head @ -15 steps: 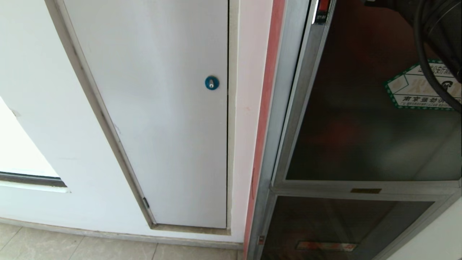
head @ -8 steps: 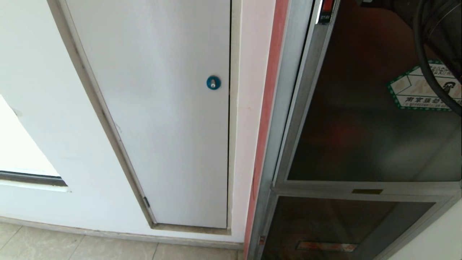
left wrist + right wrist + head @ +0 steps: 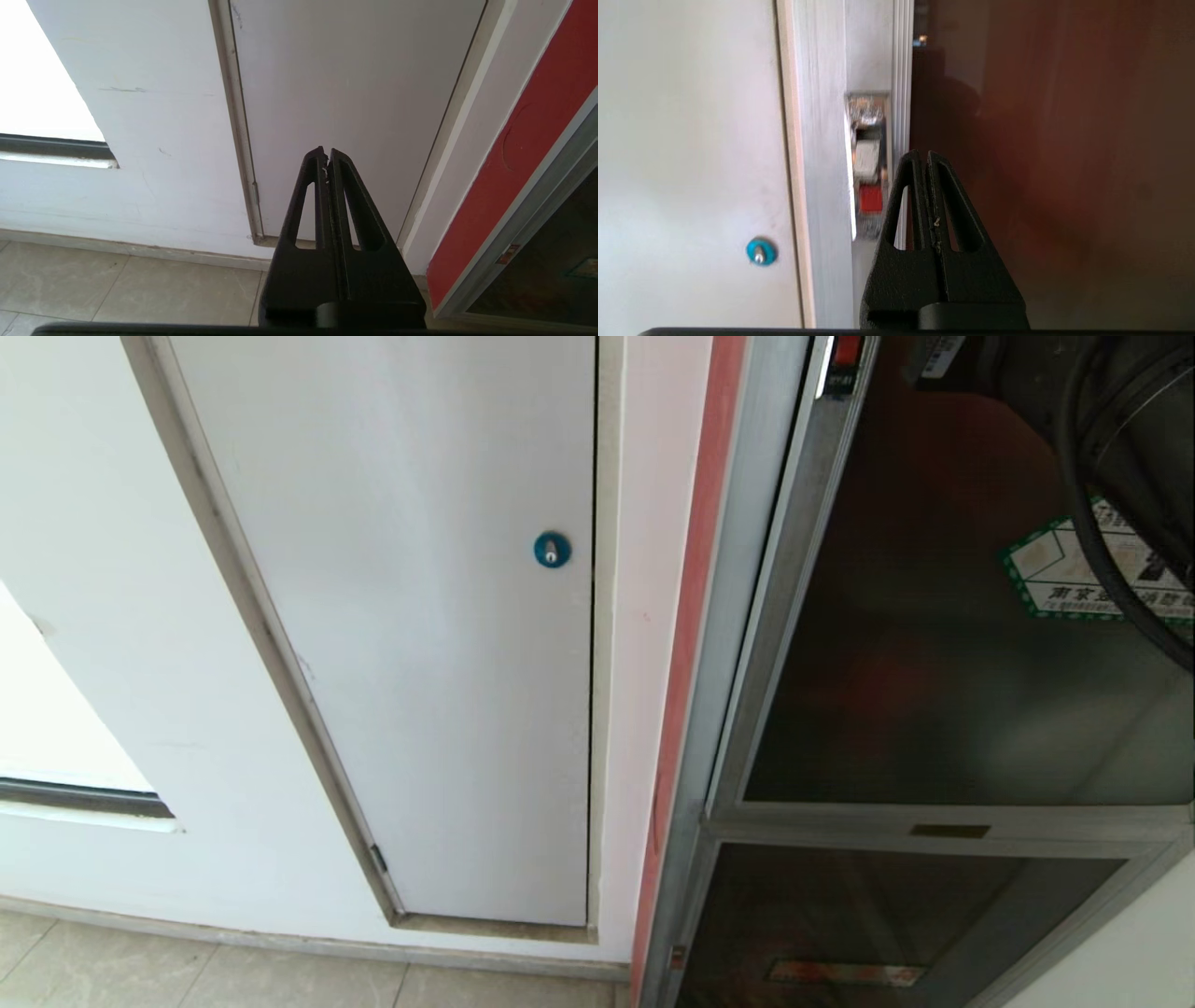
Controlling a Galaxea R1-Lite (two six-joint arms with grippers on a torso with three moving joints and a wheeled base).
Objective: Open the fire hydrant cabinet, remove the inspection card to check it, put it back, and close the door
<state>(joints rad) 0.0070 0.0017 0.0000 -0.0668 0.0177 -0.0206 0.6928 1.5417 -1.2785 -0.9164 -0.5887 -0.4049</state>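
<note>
Next, I open my right gripper's fingers, put them on both sides of the latch's white tab (image 3: 867, 158) and pull the door, because the fingers are shut and point at the dark glass (image 3: 934, 137) beside the latch.
The fire hydrant cabinet (image 3: 747, 616) stands on the right, silver-framed with red edging. Its door (image 3: 934, 663) of dark glass lies flush in the frame and bears a green-bordered hexagonal sticker (image 3: 1055, 574). A latch with a red button (image 3: 870, 198) sits on the door's frame edge. My right gripper (image 3: 923, 156) is shut and empty, its tips level with that latch and just beside it, in front of the glass. Only the right arm (image 3: 1120, 401) and its black cable show at the head view's top right. My left gripper (image 3: 325, 151) is parked low, shut. The inspection card is hidden.
A white panel door (image 3: 420, 663) with a blue lock (image 3: 551, 550) fills the wall left of the cabinet. Below the door is a smaller glass panel (image 3: 887, 915). Beige floor tiles (image 3: 187, 980) run along the wall's foot, and a window (image 3: 47, 709) is at far left.
My right arm has come further into the head view's top right corner and now covers more of the sticker. The whole head view shifted slightly. The left arm stayed still.
</note>
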